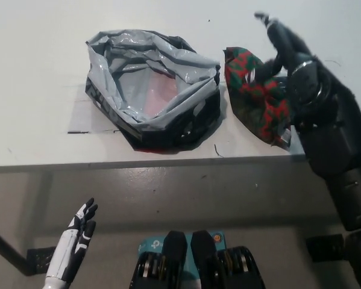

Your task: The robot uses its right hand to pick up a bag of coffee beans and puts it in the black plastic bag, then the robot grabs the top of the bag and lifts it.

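I expect the bag of coffee beans (252,103) to crease in my grip and hang down at its ends when I lift it, because it lies slack with a curved edge (237,113).
The bag of coffee beans (255,95), red and green patterned, lies on the white table (35,72) to the right of the black plastic bag (153,90). That bag stands open, its grey lining showing and something pink inside. My black right hand (275,54) hovers over the coffee bag's upper right part, fingers spread and curling onto it, not closed around it. My white left hand (75,238) rests open below the table's front edge at lower left.
The table's front edge (168,164) runs across the middle of the picture, with grey floor below it. My black right forearm (331,144) crosses the table's right front corner. A dark tape line (78,132) marks the table left of the plastic bag.
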Available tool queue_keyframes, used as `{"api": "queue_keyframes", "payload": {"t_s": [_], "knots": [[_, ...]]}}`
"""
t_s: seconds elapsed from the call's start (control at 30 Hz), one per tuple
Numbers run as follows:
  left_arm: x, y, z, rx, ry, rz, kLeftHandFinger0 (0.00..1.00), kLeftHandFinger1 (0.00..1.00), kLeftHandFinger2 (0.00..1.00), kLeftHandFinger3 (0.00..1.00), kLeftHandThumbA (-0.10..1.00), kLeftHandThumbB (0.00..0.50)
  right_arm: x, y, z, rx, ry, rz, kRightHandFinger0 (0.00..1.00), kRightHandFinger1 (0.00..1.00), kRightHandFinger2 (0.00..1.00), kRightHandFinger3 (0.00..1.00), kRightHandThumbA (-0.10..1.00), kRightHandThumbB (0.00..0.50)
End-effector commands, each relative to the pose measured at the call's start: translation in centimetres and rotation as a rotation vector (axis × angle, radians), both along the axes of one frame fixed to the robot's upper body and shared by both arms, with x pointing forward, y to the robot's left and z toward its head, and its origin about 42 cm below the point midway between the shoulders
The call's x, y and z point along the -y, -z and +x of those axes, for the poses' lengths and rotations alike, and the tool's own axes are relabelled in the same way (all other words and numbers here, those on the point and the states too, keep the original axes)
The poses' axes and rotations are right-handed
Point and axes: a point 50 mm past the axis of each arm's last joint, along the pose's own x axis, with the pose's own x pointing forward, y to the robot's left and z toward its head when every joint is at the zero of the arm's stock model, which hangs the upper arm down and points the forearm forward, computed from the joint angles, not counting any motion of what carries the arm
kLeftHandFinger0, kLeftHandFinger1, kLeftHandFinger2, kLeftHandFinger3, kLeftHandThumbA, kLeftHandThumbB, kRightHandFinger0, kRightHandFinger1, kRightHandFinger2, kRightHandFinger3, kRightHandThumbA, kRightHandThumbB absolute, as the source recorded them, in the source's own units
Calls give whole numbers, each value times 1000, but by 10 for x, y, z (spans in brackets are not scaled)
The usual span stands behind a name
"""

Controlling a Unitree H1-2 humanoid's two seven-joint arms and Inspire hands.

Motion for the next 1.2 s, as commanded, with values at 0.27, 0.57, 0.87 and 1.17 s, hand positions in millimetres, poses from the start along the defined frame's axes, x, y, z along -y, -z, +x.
{"api": "queue_keyframes", "payload": {"t_s": [0.27, 0.57, 0.87, 1.17], "knots": [[-4, -14, 1, 83, 22, 41, 1000, 1000, 1000, 1000, 1000, 226, -5, -3, 9, -42, 16, 1, 1000, 1000, 1000, 1000, 1000, 500], [-4, -13, 3, 87, 22, 29, 1000, 1000, 1000, 1000, 1000, 231, -2, 21, 14, -133, 37, 5, 1000, 1000, 1000, 1000, 1000, 500], [-5, -15, 5, 96, 22, 36, 1000, 1000, 1000, 1000, 1000, 228, 1, 61, 21, -291, 94, 15, 1000, 1000, 1000, 1000, 976, 500], [-3, -20, 10, 101, 31, 24, 1000, 1000, 1000, 1000, 1000, 231, 11, 79, 27, -378, 169, -42, 478, 621, 867, 1000, 437, 400]]}}
